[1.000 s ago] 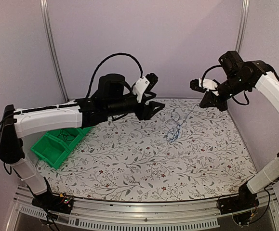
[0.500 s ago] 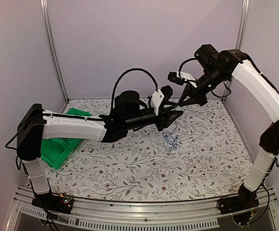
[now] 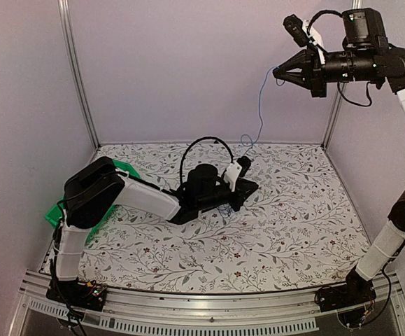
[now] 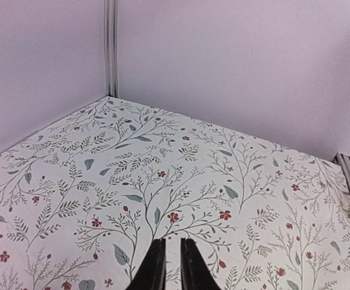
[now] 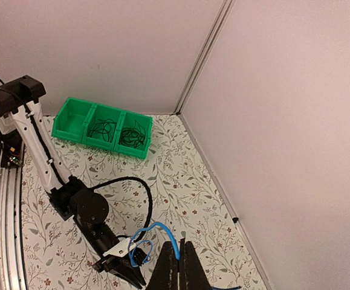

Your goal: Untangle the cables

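The blue cable's slack loop is hanging around my left gripper. Next, my right gripper raises the blue cable higher and away to pull the loop clear.
My right gripper is raised high at the back right, shut on the bright blue cable. The cable hangs down to the table and runs to my left gripper, which hovers low over the floral mat. In the right wrist view the blue cable leaves my right gripper and loops in the air just above the left gripper. In the left wrist view the left gripper shows only a narrow slit, with nothing visible in it. The rest of the tangle is hidden under that gripper.
A green bin stands at the left edge of the mat, with black cable coils in two of its compartments. It is partly hidden behind the left arm from above. Plain walls close in the back and both sides.
The right gripper rose up, pulling the blue cable out of the tangle. The left arm reached forward, dropped toward the mat, and its jaws narrowed from wide open.
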{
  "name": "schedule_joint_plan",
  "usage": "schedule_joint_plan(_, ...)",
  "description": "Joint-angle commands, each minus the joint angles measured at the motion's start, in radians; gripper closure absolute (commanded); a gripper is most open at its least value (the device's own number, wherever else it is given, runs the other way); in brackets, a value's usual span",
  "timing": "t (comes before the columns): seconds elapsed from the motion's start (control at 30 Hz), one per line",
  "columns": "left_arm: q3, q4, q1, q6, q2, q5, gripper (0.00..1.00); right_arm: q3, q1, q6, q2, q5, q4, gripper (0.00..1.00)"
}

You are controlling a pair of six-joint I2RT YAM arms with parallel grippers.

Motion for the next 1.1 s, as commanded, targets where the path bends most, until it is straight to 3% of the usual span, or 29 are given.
schedule_joint_plan(0.0, 0.019, 0.050, 0.043, -0.069, 0.028, -0.015, 0.94, 0.114, 0.006, 0.090, -0.032, 0.128, 0.142, 1.00)
schedule_joint_plan(0.37, -0.138, -0.056, 0.118, -0.246, 0.076, -0.035, 0.98, 0.146, 0.006, 0.037, -0.064, 0.314, 0.281, 1.00)
schedule_joint_plan(0.57, -0.187, -0.091, 0.120, -0.243, 0.058, -0.039, 0.98, 0.166, 0.004, -0.037, -0.073, 0.444, 0.423, 1.00)
schedule_joint_plan(0.7, -0.200, -0.106, 0.125, -0.236, 0.022, -0.024, 0.95, 0.131, 0.004, -0.055, -0.080, 0.451, 0.398, 1.00)
schedule_joint_plan(0.93, -0.278, -0.034, 0.104, -0.197, -0.173, 0.046, 0.56, -0.088, 0.004, -0.026, -0.133, 0.404, 0.358, 1.00)
schedule_joint_plan(1.07, -0.258, -0.052, 0.066, -0.138, -0.265, 0.116, 0.45, -0.126, 0.004, -0.006, -0.144, 0.358, 0.354, 1.00)
